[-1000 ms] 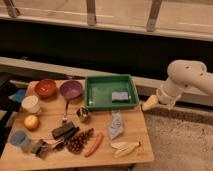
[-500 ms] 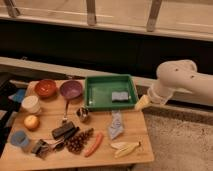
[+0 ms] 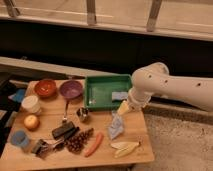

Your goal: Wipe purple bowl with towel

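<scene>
The towel (image 3: 116, 130) lies in a small heap with crumpled folds (image 3: 118, 123), so the towel will droop in a gathered heap beneath my gripper when I lift it.
The purple bowl (image 3: 71, 89) stands at the back of the wooden table, between a red-orange bowl (image 3: 45, 88) and a green tray (image 3: 95, 93). The towel (image 3: 116, 126), a small pale bluish-white cloth, lies crumpled on the table in front of the tray. My gripper (image 3: 122, 108), with yellowish tips, hangs from the white arm that reaches in from the right. It is just above and behind the towel, at the tray's front right corner, open and holding nothing. The bowl is well to its left.
A grey sponge (image 3: 119, 96) lies in the tray. On the table are a white cup (image 3: 31, 104), an orange fruit (image 3: 31, 121), a blue cup (image 3: 20, 138), a metal cup (image 3: 83, 114), dark grapes (image 3: 77, 142), a carrot (image 3: 93, 144) and a banana (image 3: 125, 147). A blue cloth (image 3: 17, 95) hangs off the left edge.
The arm has swung left from beside the table, so the gripper now sits over the table's right part, close above the towel. Nothing on the table has moved.
</scene>
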`<state>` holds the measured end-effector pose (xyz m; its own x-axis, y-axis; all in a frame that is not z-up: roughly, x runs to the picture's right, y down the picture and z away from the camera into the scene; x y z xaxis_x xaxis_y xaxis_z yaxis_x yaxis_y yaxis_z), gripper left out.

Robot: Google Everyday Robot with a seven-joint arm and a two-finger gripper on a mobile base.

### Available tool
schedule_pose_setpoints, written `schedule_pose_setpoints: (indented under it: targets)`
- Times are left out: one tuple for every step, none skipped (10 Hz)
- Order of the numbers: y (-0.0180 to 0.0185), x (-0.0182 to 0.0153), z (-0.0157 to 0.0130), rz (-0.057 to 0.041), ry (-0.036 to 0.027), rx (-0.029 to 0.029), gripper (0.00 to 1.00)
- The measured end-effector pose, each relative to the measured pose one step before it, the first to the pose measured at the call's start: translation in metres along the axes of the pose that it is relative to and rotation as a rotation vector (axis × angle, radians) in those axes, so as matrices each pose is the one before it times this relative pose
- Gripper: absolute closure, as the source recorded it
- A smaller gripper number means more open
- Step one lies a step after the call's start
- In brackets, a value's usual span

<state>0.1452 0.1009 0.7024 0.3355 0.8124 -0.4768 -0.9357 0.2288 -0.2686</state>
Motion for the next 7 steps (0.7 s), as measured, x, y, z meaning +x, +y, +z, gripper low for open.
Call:
schedule_pose_setpoints:
  targets:
    - [-0.00238,0.00074,-0.00035,0.00133,-0.00023,0.00403,0.20]
    - [0.00129,-0.00066,0.00039,-0.00164,0.00040,-0.00112,0.20]
    - [0.00282,-0.00056,0.00075,0.00019,0.00215,-0.00597,0.20]
    - [0.00043,0.00190,0.00342,0.00521,0.00840,-0.00801,0.20]
    - [0.00834,0.00082,0.01165,-0.00588,0.01778,-0.01961,0.20]
    - [0.00544,0.00076,0.01137,-0.00795,0.01520,-0.01197,0.20]
    - [0.00415,0.00123,0.01294,-0.00193,0.01649,-0.01554,0.20]
